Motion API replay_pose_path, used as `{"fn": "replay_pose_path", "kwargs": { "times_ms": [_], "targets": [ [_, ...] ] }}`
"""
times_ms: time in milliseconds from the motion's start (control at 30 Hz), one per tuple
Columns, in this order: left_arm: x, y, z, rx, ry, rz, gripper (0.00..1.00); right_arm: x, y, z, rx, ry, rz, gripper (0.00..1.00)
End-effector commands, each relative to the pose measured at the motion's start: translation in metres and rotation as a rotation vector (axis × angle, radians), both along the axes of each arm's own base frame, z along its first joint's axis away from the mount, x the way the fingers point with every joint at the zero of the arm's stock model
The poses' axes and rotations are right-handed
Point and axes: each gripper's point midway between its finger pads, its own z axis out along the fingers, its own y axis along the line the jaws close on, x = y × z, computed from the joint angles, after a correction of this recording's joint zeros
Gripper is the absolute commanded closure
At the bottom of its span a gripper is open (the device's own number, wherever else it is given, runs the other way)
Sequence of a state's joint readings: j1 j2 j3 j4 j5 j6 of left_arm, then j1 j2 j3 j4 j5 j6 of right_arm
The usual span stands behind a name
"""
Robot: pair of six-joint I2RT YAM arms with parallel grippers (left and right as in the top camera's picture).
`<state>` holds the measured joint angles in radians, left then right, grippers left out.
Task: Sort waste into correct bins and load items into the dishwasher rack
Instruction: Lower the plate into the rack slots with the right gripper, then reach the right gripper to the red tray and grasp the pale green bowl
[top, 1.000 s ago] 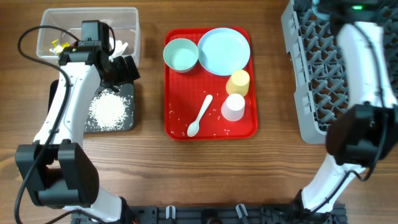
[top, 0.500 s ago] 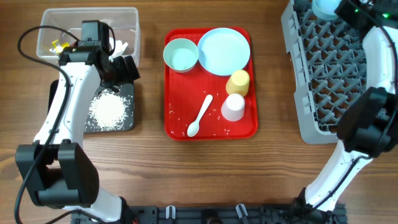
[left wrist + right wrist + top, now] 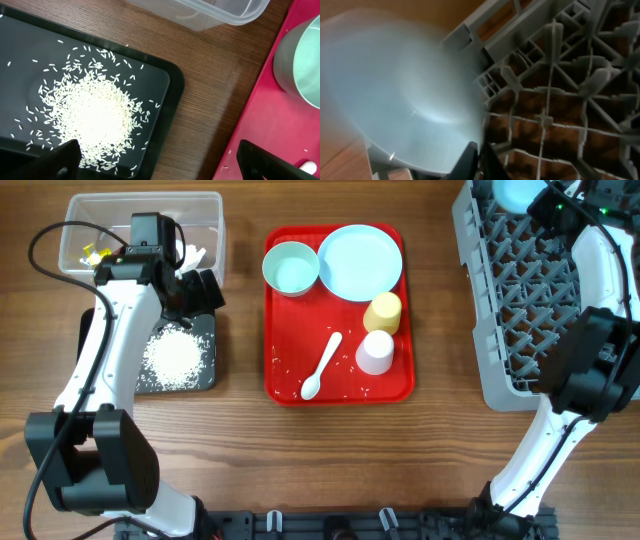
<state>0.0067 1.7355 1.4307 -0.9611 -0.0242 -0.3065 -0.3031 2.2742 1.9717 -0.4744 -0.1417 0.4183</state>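
The light blue bowl (image 3: 515,193) faces up over the grey rack, so my right gripper should turn it onto its side before lowering it among the rack's pegs (image 3: 502,233).
My right gripper (image 3: 480,152) is shut, its fingers holding the rim of a light blue dish (image 3: 400,95) at the far left corner of the grey dishwasher rack (image 3: 500,330). That dish (image 3: 518,192) shows at the overhead view's top edge. My left gripper (image 3: 162,165) is open and empty above the black tray's (image 3: 170,85) right edge, beside the rice pile (image 3: 92,112). On the red tray (image 3: 280,385) lie a mint green bowl (image 3: 291,268), a plate (image 3: 360,262), a yellow cup (image 3: 383,311), a white cup (image 3: 376,352) and a spoon (image 3: 322,367).
The clear tub (image 3: 205,205) at the back left holds yellow wrappers (image 3: 92,252) and white tissue (image 3: 195,252). Loose rice grains (image 3: 350,390) dot the red tray. The left arm (image 3: 110,350) stretches over the black tray.
The right arm moved the blue dish, already held, at the rack's corner. Its jaws stayed shut. The left arm stayed still.
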Motion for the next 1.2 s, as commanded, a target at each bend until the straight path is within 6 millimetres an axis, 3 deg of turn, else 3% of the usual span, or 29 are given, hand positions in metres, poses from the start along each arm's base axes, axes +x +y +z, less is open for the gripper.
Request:
{"fn": "replay_pose_path", "kwargs": {
  "times_ms": [0,233,400,700,867,1167],
  "targets": [
    [-0.001,0.000,-0.005,-0.013,0.013,0.015,0.00,-0.010,-0.015,-0.003,-0.113,0.058,-0.027,0.96],
    [-0.001,0.000,-0.005,-0.013,0.013,0.015,0.00,-0.024,-0.016,0.063,-0.346,0.044,-0.016,0.96],
    [-0.001,0.000,-0.005,-0.013,0.013,0.015,0.00,-0.034,-0.015,0.086,-0.560,0.105,-0.086,0.96],
    [-0.001,0.000,-0.005,-0.013,0.013,0.015,0.00,-0.029,0.034,0.130,-1.130,0.251,-0.120,0.96],
    [-0.001,0.000,-0.005,-0.013,0.013,0.015,0.00,-0.027,0.028,0.112,-1.309,0.405,-0.174,0.96],
    [-0.001,0.000,-0.005,-0.013,0.013,0.015,0.00,-0.023,0.027,0.080,-1.361,0.511,-0.087,0.96]
  ]
}}
